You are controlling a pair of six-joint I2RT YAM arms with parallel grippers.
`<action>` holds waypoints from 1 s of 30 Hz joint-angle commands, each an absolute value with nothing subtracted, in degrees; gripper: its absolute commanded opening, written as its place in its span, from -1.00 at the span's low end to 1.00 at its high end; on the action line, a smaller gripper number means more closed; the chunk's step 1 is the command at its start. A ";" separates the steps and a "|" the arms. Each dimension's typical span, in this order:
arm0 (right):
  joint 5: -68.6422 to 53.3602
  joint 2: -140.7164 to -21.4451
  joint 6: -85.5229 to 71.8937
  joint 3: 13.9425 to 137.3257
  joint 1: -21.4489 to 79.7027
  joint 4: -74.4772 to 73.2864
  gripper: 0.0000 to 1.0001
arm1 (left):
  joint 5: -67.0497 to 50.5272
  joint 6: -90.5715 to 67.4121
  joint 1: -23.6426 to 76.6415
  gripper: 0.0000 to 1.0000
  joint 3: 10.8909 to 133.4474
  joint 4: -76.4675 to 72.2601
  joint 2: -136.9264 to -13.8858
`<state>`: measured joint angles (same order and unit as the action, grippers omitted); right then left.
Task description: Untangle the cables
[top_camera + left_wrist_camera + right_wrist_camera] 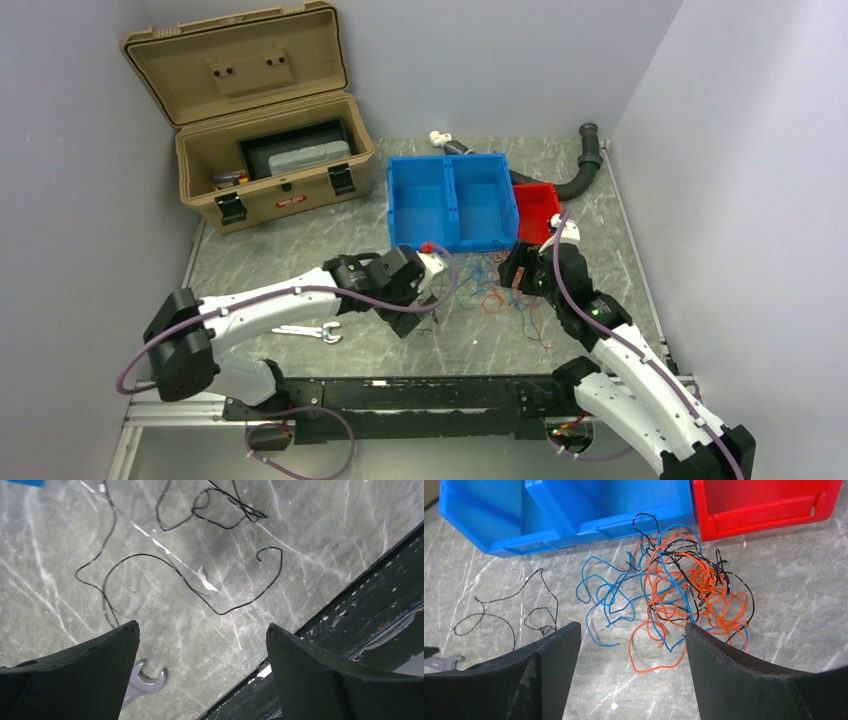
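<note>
I expect the loose black cable (220, 614) to come up by itself when I lift it and to leave the blue and orange heap behind, because it lies in open loops (201, 503) apart from that heap.
The cables (674, 587) lie in a loose bunch of blue, orange and black strands on the table in front of the bins, also seen from above as the cables (490, 290). One black strand (210, 575) lies apart to the left, flat on the marble; the right wrist view shows it as a black strand (504, 612). My left gripper (202, 630) hangs open above the table with nothing between its fingers. My right gripper (633, 630) is open too, hovering just short of the bunch, empty.
A blue two-compartment bin (450, 200) and a red bin (535, 210) stand behind the cables. A tan case (270, 150) is open at the back left. A wrench (310, 332) lies near the left arm. A black hose (580, 170) curls at the back right.
</note>
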<state>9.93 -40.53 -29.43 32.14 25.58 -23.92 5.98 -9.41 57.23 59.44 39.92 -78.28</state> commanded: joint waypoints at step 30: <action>9.88 -40.87 -28.83 34.44 25.57 -22.65 0.56 | 5.76 7.72 57.65 0.99 72.94 31.65 -104.12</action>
<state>9.72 -41.17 -29.47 32.14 25.58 -23.90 13.61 3.73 58.11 70.19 31.79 -102.17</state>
